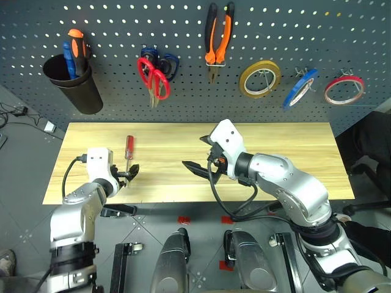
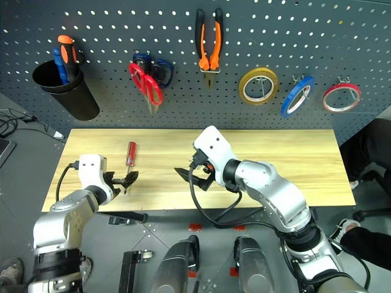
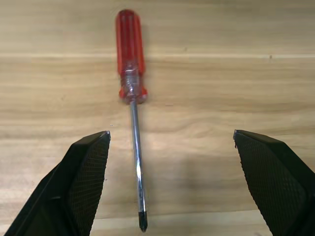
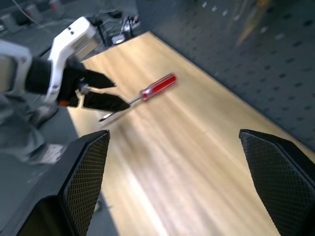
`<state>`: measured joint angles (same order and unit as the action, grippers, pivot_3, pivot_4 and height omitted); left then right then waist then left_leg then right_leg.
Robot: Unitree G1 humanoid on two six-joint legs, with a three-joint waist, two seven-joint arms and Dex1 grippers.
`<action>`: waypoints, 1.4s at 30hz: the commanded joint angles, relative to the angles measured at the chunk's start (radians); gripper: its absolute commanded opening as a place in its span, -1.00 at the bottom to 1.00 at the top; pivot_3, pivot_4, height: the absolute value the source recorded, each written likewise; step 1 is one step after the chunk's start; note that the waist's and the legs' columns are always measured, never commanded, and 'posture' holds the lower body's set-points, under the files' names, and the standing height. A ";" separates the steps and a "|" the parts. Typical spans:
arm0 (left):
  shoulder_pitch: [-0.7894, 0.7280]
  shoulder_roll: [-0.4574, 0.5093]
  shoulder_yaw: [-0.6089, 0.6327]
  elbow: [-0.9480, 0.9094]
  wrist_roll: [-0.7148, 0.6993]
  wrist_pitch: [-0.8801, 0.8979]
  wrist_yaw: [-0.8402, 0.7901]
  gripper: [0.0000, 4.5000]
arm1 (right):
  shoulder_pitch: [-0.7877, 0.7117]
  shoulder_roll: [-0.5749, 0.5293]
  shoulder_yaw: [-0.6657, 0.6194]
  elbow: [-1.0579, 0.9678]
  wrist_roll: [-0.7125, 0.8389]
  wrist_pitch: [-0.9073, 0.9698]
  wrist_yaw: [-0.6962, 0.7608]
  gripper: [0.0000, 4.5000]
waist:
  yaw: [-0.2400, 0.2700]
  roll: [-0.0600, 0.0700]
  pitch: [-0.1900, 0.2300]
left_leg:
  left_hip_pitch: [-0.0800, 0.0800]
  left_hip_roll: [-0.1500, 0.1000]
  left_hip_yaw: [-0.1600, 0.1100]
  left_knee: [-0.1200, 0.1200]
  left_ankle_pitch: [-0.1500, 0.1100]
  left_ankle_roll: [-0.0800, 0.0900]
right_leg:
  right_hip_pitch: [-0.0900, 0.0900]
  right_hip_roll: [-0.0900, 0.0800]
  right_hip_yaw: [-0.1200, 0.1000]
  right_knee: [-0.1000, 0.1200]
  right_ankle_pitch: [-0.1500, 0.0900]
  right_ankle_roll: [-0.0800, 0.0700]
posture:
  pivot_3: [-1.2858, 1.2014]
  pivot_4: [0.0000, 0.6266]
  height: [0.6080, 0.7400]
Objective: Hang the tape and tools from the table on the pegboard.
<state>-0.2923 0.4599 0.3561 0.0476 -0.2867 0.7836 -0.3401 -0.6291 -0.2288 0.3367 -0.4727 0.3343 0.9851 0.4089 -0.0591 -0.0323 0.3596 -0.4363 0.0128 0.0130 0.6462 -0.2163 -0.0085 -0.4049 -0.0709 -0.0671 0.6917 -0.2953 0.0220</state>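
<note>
The open fingers of my left gripper are on both sides of the screwdriver's metal rod (image 1: pixel 127 165), so it should keep going to the red handle (image 1: pixel 129 154) and close at its lower end.
A slim screwdriver (image 1: pixel 129 146) with a red handle lies on the light wooden table (image 1: pixel 275 159), tip toward the front edge. My left gripper (image 1: pixel 130 173) is open just above the screwdriver's shaft; in the left wrist view the shaft (image 3: pixel 137 162) lies between the spread fingers (image 3: pixel 88 172), untouched. My right gripper (image 1: pixel 197 154) hovers open and empty above the table's middle. On the pegboard (image 1: pixel 183 24) hang the red-handled scissors (image 1: pixel 153 76), the orange-and-black pliers (image 1: pixel 219 39) and the blue tape (image 1: pixel 300 88).
A black cup (image 1: pixel 73 82) on the board's left holds an orange and a blue screwdriver. Blue-handled scissors (image 1: pixel 168 61) hang behind the red ones. A yellow ring (image 1: pixel 259 78) and a red ring (image 1: pixel 344 90) flank the blue tape. The table's right half is bare wood.
</note>
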 commanded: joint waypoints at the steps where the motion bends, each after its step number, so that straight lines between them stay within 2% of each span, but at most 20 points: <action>1: -0.070 0.034 0.019 0.128 -0.001 -0.022 0.002 0.88 | -0.055 0.046 -0.009 0.008 0.003 0.051 -0.034 1.00 | 0.000 0.000 0.003 | 0.000 0.000 0.000 0.000 0.000 0.000 | 0.000 0.000 0.000 0.000 0.000 0.000 | -0.10 0.37 1.00; 5: -0.131 0.044 -0.001 0.200 0.005 -0.045 0.001 0.88 | -0.084 0.063 -0.008 0.021 -0.001 0.076 -0.045 1.00 | 0.000 -0.002 0.021 | 0.000 0.000 0.000 -0.001 0.000 0.000 | 0.000 0.000 0.001 -0.001 0.000 0.000 | -0.10 0.46 1.00; 12: -0.279 0.087 -0.025 0.450 0.049 -0.140 0.002 0.88 | -0.122 0.093 -0.020 0.055 0.004 0.107 -0.063 1.00 | -0.001 -0.003 0.050 | -0.001 0.001 0.002 -0.002 0.000 0.000 | -0.002 0.000 0.001 -0.004 0.000 0.000 | -0.11 0.57 1.00; 18: -0.433 0.109 -0.096 0.701 0.101 -0.216 -0.041 0.88 | -0.134 0.103 -0.029 0.073 0.001 0.127 -0.075 1.00 | 0.000 -0.003 0.068 | -0.002 0.001 0.003 -0.002 0.000 0.000 | -0.003 -0.001 0.001 -0.005 0.000 0.000 | -0.11 0.61 1.00; 23: -0.448 0.127 -0.141 0.749 0.123 -0.219 -0.094 0.36 | -0.142 0.100 -0.051 0.087 0.000 0.131 -0.083 1.00 | -0.004 -0.003 0.069 | -0.002 0.001 0.005 -0.003 0.002 -0.003 | -0.003 -0.001 0.001 -0.006 0.000 0.000 | -0.12 0.54 1.00; 27: -0.389 0.150 -0.156 0.669 0.122 -0.184 -0.133 -0.21 | -0.151 0.091 -0.059 0.098 -0.001 0.116 -0.075 1.00 | -0.007 -0.003 0.068 | -0.002 0.001 0.005 -0.003 0.002 -0.004 | -0.003 -0.001 0.001 -0.006 0.000 0.000 | -0.12 0.46 1.00; 30: -0.296 0.171 -0.155 0.526 0.113 -0.155 -0.151 -0.61 | -0.152 0.072 -0.060 0.082 0.011 0.087 -0.044 1.00 | -0.008 -0.003 0.067 | -0.002 0.001 0.005 -0.003 0.002 -0.004 | -0.003 -0.001 0.001 -0.007 0.000 0.000 | -0.11 0.35 1.00; 34: -0.135 0.167 -0.126 0.249 0.079 -0.233 -0.181 -0.62 | -0.093 -0.025 0.007 0.012 -0.043 -0.128 0.047 1.00 | -0.008 -0.005 0.064 | -0.002 0.001 0.005 -0.005 0.002 -0.005 | -0.002 -0.002 0.001 -0.010 0.000 0.000 | -0.10 0.16 1.00; 37: -0.063 0.146 -0.094 0.130 0.044 -0.273 -0.178 -0.62 | -0.048 -0.053 0.027 0.015 -0.086 -0.288 0.076 1.00 | 0.002 -0.007 0.060 | -0.004 0.001 0.003 -0.006 0.002 -0.006 | -0.002 -0.002 -0.001 -0.012 0.000 0.000 | -0.10 0.01 1.00; 39: -0.003 0.133 -0.053 0.039 0.015 -0.310 -0.179 -0.62 | -0.032 -0.048 -0.008 0.002 -0.027 -0.304 0.128 1.00 | 0.003 -0.008 0.054 | -0.005 0.001 0.002 -0.005 0.003 -0.007 | -0.003 -0.002 -0.002 -0.011 0.000 0.000 | -0.10 -0.09 1.00; 42: 0.084 0.136 -0.006 -0.072 -0.003 -0.399 -0.194 -0.62 | -0.032 -0.011 -0.070 -0.017 0.034 -0.288 0.130 1.00 | 0.000 -0.011 0.033 | -0.008 0.001 0.000 -0.003 0.003 -0.007 | -0.003 -0.002 -0.004 -0.012 0.000 0.000 | -0.10 -0.19 1.00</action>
<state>-0.2338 0.5860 0.3007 0.0459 -0.2712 0.4364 -0.5202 -0.6550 -0.2508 0.3091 -0.4303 0.3337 0.7144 0.5303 -0.0586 -0.0435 0.3927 -0.4445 0.0132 0.0135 0.6435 -0.2133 -0.0153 -0.4076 -0.0736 -0.0711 0.6795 -0.2951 0.0215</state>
